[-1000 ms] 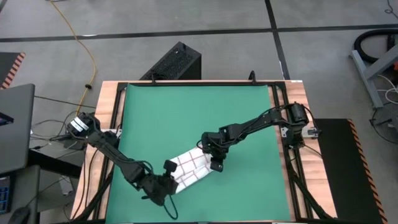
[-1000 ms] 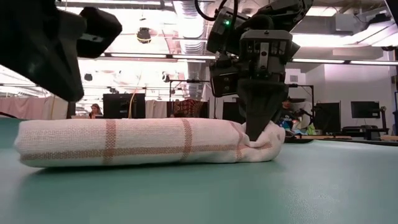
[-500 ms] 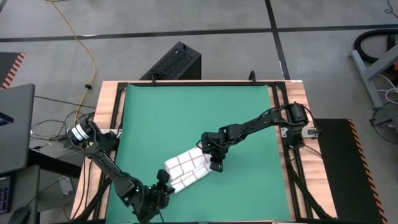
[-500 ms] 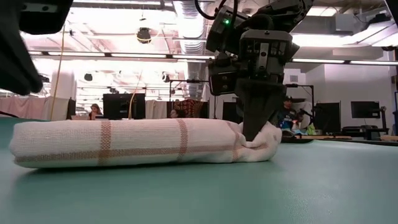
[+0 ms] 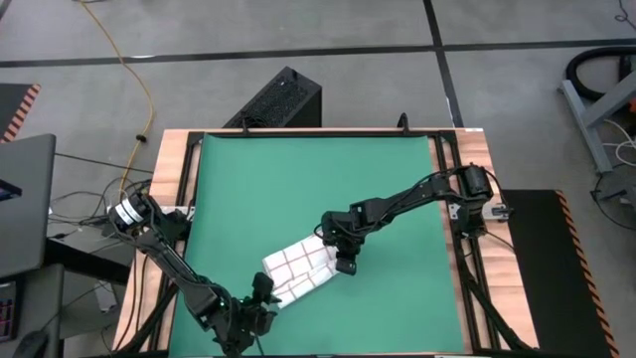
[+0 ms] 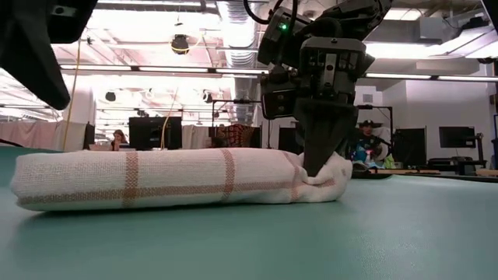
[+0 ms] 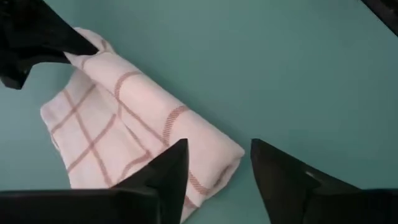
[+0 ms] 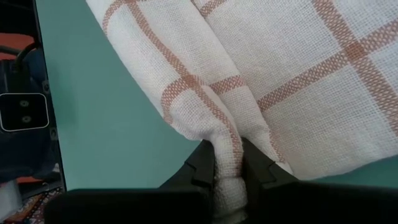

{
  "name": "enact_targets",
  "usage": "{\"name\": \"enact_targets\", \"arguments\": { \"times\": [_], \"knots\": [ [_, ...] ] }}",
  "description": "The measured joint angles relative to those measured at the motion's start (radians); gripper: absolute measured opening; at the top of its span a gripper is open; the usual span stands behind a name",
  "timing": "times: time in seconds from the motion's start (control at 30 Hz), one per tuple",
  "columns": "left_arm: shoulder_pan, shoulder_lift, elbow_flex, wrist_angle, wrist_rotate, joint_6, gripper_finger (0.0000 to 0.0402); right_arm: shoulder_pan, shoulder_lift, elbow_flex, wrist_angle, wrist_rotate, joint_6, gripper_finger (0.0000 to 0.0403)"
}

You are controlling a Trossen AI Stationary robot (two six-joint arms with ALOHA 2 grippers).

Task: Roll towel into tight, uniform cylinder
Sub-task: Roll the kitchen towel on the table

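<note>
The roll [image 5: 306, 287] is slanted toward the mat's near edge, so my left gripper should pinch its loose end [image 5: 280, 302] and swing it straight while my right gripper holds the other end.
The white checked towel [image 5: 298, 270] lies on the green mat [image 5: 308, 179] near its near edge, partly rolled into a thick roll [image 7: 155, 118] with a flat layer [image 7: 87, 137] beside it. My right gripper [image 5: 345, 265] is shut on the roll's right-hand end. My left gripper [image 7: 217, 146] stands open just off the roll's other end [image 7: 214, 162], its fingers astride that end; no touch shows. In the low view the roll [image 6: 156, 179] rests along its length on the mat. My right gripper pinches a bunched fold at the end of the roll [image 8: 227, 163] between its two fingers [image 8: 256, 167]. It comes slanting down from above [image 6: 315, 159]. That end is gathered into a small puckered lump [image 6: 327, 183] on the mat; the rest of the roll lies flat.
Black frame rails [image 5: 174, 199] border the mat on the left and right. A black box [image 5: 283, 99] stands beyond the far edge, a laptop [image 5: 20, 199] off to the left. Bare mat spreads over the far half.
My left gripper has drawn back from the towel's near-left end toward the table's near edge and now stands just off it. The roll has stayed on the mat, and my right gripper has kept its hold in place.
</note>
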Motion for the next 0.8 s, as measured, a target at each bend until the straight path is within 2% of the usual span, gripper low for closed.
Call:
{"name": "enact_targets", "arguments": {
  "times": [0.23,0.33,0.43,0.7,0.8],
  "knots": [
    [0.004,0.1,0.005,0.027,0.002,0.042,0.0194,0.0,0.001,0.001,0.013,0.006,-0.003,0.0048],
    [0.003,0.17,0.043,0.014,-0.076,0.102,0.0194,0.0,0.001,0.001,0.014,0.006,-0.003,0.0048],
    [0.003,0.221,0.09,-0.033,-0.158,0.099,0.0194,0.0,0.001,0.001,0.016,0.004,-0.003,0.0048],
    [0.004,0.244,0.122,-0.157,-0.234,-0.161,0.0192,0.002,0.001,0.001,0.025,0.001,0.0,0.0048],
    [0.004,0.242,0.122,-0.188,-0.238,-0.259,0.0171,0.002,0.001,0.001,0.025,0.0,0.0,0.0048]
  ]
}}
